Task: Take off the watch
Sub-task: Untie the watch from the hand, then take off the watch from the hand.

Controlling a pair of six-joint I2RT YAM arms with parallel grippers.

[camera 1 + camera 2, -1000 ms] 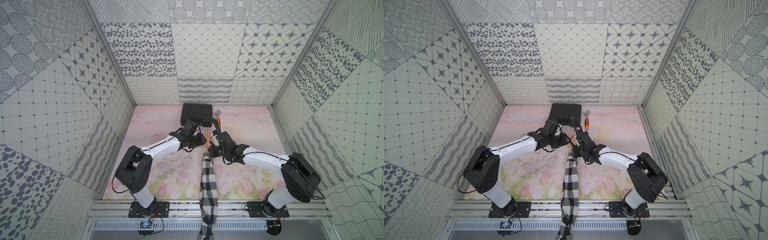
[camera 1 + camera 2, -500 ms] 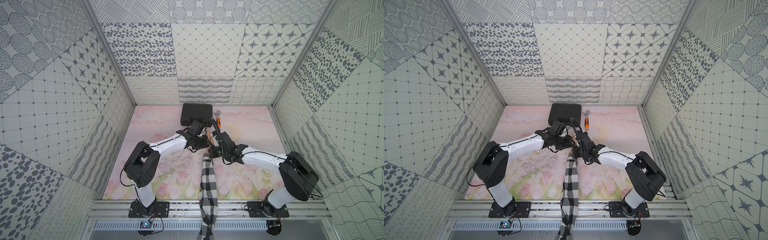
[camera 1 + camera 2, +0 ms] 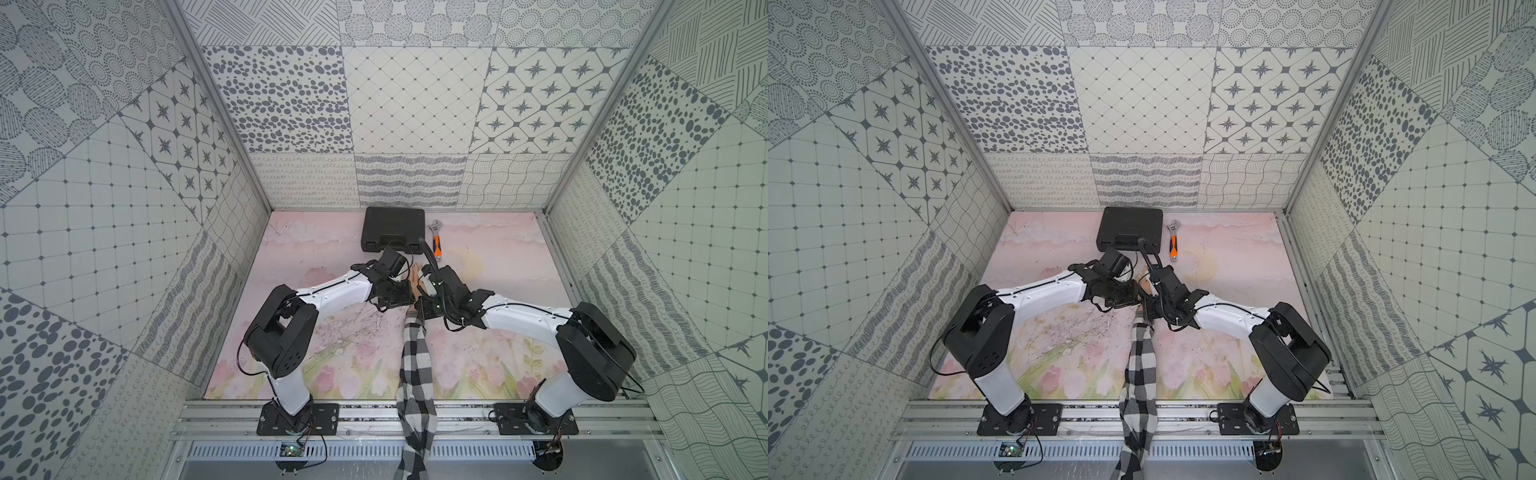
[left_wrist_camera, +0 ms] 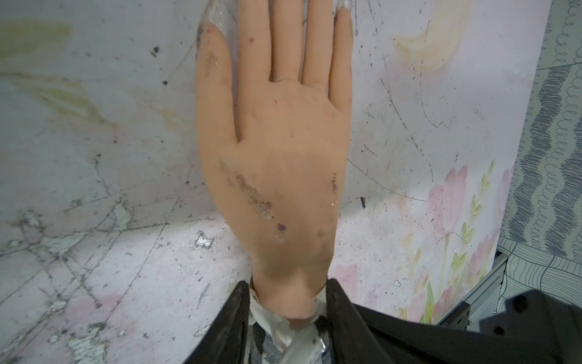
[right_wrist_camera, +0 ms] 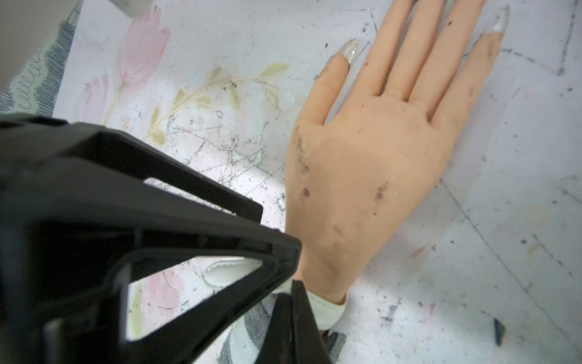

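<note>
Next, I open my left gripper and move it back before my right gripper pulls the watch (image 5: 328,312) clear, because my left gripper's fingers are on both sides of the wrist and strap (image 4: 286,315).
A mannequin hand (image 4: 283,157) lies flat, back up, on the flowered mat, with a black-and-white checked sleeve (image 3: 415,365) behind the wrist. Of the watch I see only the pale strap (image 5: 324,310) around the wrist; the dial is hidden. My left gripper (image 4: 288,283) straddles the wrist, its black fingers (image 4: 239,315) pressed against the strap on both sides. A loose strap end (image 5: 226,271) shows through the left finger's frame. My right gripper (image 5: 291,283) is shut, tips against the strap at the wrist; whether it pinches the strap I cannot tell. In both top views the grippers meet over the wrist (image 3: 415,301).
A shut black case (image 3: 392,228) stands at the back of the mat. An orange-handled wrench (image 3: 437,245) lies just to its right. Patterned walls close in the mat on three sides, and a metal rail (image 3: 415,415) runs along the front.
The left arm has swung in toward the wrist and its jaws have narrowed around it. The right arm has stayed at the wrist, shut.
</note>
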